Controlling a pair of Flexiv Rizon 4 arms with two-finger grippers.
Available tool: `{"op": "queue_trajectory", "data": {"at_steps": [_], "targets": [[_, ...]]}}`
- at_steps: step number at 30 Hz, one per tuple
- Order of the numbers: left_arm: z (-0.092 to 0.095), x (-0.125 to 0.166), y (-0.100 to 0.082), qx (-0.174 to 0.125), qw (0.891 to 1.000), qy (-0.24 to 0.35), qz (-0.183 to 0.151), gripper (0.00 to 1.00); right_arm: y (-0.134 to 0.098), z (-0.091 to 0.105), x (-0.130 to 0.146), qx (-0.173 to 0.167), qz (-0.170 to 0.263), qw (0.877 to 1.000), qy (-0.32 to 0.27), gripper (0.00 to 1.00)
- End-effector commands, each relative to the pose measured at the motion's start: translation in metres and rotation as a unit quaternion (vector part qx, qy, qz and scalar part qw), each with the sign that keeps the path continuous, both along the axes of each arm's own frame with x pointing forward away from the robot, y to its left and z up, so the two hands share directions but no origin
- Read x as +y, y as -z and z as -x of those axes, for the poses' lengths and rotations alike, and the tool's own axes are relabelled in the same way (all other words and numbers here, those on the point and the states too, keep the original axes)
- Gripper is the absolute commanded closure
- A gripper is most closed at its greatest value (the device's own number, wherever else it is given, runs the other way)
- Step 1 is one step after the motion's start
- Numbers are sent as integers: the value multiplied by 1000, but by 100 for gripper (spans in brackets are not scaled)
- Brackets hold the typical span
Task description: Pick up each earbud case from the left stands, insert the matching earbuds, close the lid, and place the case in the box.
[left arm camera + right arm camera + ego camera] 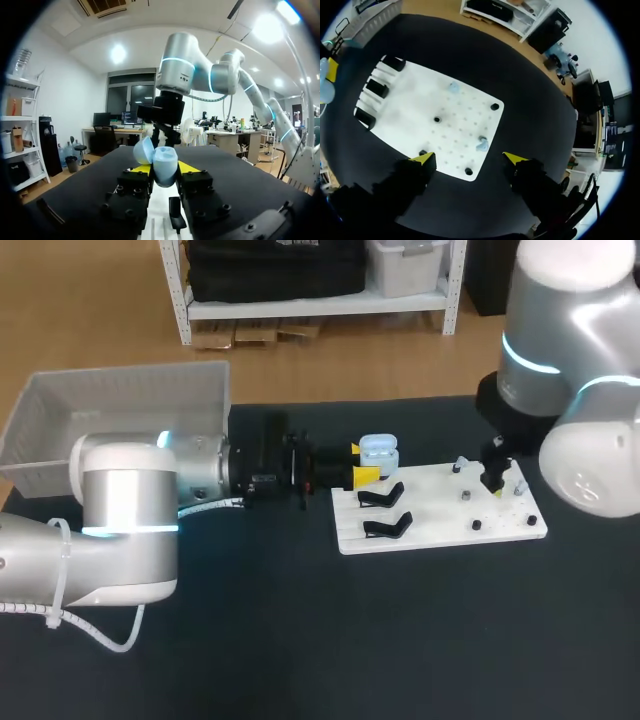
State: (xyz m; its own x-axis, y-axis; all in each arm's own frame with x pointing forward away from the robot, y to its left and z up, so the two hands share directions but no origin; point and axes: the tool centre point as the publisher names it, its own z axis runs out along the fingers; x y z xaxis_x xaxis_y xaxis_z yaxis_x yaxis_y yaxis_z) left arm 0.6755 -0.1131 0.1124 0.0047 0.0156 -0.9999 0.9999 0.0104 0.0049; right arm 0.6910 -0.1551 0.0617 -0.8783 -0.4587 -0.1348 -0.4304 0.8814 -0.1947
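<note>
The pale earbud [521, 485] sits on top of a small dark peg [482, 138], so the earbud will come off and leave the peg standing when I lift.
My left gripper [362, 464] is shut on a light blue earbud case [378, 452] with its lid open, held just off the far-left corner of the white board [440, 530]. In the left wrist view the case [164, 167] sits upright between the yellow fingertips [141, 168], lid [143, 150] tipped back. My right gripper [497, 483] hangs above the board's right end. In its own view the right gripper [469, 158] stands open over the board [410, 115], with a pale earbud [481, 145] between and below its fingers. A second earbud [454, 87] stands farther along the board.
Three empty black stands [380, 495] [386, 528] sit on the board's left part. Small black pegs [494, 106] dot the board. A white box [120, 410] lies at the table's far left, behind my left arm.
</note>
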Motion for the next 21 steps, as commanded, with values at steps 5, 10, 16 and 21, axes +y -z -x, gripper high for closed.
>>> {"op": "queue_trajectory", "data": {"at_steps": [5, 10, 16, 21], "targets": [[2, 0, 1, -2, 1000, -3, 3, 100, 16, -6, -6, 3, 13, 1000, 19, 35], [2, 0, 1, -2, 1000, -3, 3, 100, 21, -8, -7, 3, 10, 1000, 26, 48], [2, 0, 1, -2, 1000, -3, 3, 100, 28, -11, -10, -3, 18, 999, 40, 52], [2, 0, 1, -2, 1000, -3, 3, 100, 32, -12, -12, -13, 21, 999, 46, 52]]}}
